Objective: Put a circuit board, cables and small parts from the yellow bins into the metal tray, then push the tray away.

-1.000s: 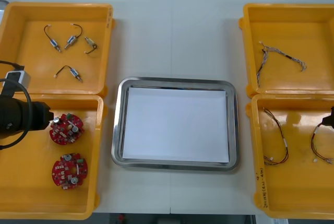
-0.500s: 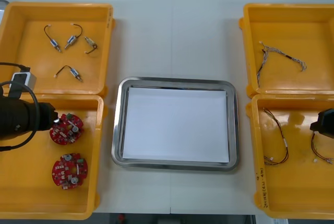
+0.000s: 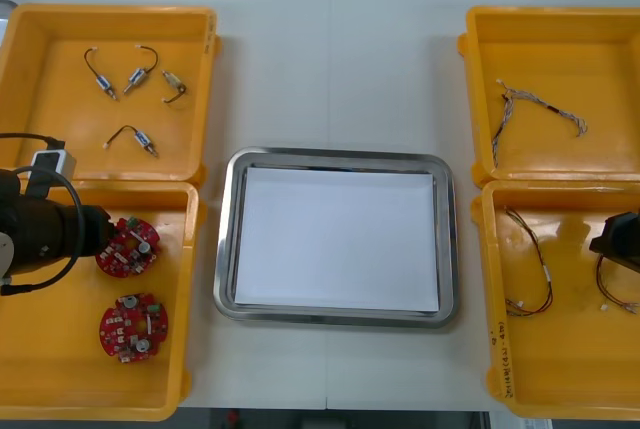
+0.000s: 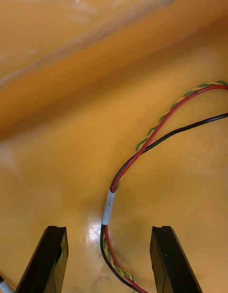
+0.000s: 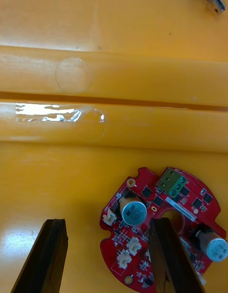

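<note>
I expect the red and black cable (image 3: 601, 282) to come up as one bundle with its ends spread apart when I lift it, because a white sleeve (image 4: 109, 207) holds the wires together.
Two round red circuit boards (image 3: 127, 246) (image 3: 133, 326) lie in the near left yellow bin (image 3: 40, 349). My left gripper (image 3: 99, 230) hovers open just left of the upper board; in the left wrist view the board (image 5: 142, 217) lies partly between the fingers (image 5: 108, 224), under one of them. My right gripper (image 3: 612, 242) is over the near right yellow bin (image 3: 560, 389). It is open (image 4: 107, 229), and a red, black and yellow-green twisted cable (image 4: 142, 152) runs on the bin floor between its fingers. The metal tray (image 3: 225, 239), white inside, holds nothing.
The far left bin (image 3: 30, 49) holds several small metal parts (image 3: 132, 77). A thin cable (image 3: 530, 104) lies in the far right bin (image 3: 600, 39). Another red and black cable (image 3: 530, 274) lies in the near right bin. Bare table lies beyond the tray.
My left gripper has shifted slightly nearer and closer to the upper board. My right gripper has come farther in from the right edge over the near right bin.
</note>
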Available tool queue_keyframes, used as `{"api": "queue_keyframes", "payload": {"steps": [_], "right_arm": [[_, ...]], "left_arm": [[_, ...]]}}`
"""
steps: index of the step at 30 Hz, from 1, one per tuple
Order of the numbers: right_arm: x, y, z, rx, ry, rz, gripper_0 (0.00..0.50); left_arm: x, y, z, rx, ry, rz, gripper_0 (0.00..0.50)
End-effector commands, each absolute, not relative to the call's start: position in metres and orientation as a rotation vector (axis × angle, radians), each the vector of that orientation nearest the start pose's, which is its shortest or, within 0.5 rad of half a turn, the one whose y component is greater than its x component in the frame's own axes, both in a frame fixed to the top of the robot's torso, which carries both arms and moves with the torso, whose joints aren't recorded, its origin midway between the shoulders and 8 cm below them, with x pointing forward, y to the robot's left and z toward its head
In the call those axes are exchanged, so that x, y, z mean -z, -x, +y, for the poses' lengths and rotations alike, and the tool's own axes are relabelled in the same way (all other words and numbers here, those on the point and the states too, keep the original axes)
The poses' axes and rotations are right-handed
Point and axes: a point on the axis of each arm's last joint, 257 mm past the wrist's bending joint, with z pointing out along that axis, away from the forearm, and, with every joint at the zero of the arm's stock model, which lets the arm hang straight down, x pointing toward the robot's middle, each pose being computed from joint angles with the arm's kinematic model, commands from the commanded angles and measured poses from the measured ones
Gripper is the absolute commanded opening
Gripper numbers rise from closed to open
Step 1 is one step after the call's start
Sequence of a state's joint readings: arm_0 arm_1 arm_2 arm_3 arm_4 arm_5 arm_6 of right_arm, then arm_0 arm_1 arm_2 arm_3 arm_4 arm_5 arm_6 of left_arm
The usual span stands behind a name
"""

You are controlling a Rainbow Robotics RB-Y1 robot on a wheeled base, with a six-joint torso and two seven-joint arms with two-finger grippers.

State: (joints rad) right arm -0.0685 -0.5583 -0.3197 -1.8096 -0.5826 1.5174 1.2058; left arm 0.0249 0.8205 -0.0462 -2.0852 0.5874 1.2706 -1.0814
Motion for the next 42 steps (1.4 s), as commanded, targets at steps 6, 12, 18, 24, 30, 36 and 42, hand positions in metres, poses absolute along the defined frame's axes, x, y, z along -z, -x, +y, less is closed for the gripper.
{"api": "queue_keyframes", "payload": {"steps": [6,12,18,24,30,36,42], "right_arm": [[0.303,-0.404,-0.419,-0.116,-0.708,2.574,0.500],[0.319,-0.408,-0.420,-0.159,-0.760,2.558,0.500],[0.324,-0.409,-0.419,-0.181,-0.777,2.554,0.500],[0.327,-0.404,-0.413,-0.206,-0.802,2.576,0.500],[0.329,-0.400,-0.405,-0.247,-0.825,2.590,0.500],[0.331,-0.398,-0.405,-0.253,-0.838,2.591,0.500],[0.332,-0.397,-0.405,-0.253,-0.833,2.592,0.000]], "left_arm": [[0.259,-0.432,0.334,0.009,0.048,2.470,0.500],[0.260,-0.437,0.332,0.001,0.047,2.470,0.500],[0.261,-0.438,0.332,-0.003,0.045,2.468,0.500],[0.260,-0.440,0.330,-0.008,0.035,2.459,0.500],[0.261,-0.440,0.329,-0.013,0.023,2.457,0.398],[0.263,-0.441,0.325,-0.009,0.015,2.451,0.004],[0.262,-0.441,0.326,-0.013,0.010,2.449,0.000]]}}
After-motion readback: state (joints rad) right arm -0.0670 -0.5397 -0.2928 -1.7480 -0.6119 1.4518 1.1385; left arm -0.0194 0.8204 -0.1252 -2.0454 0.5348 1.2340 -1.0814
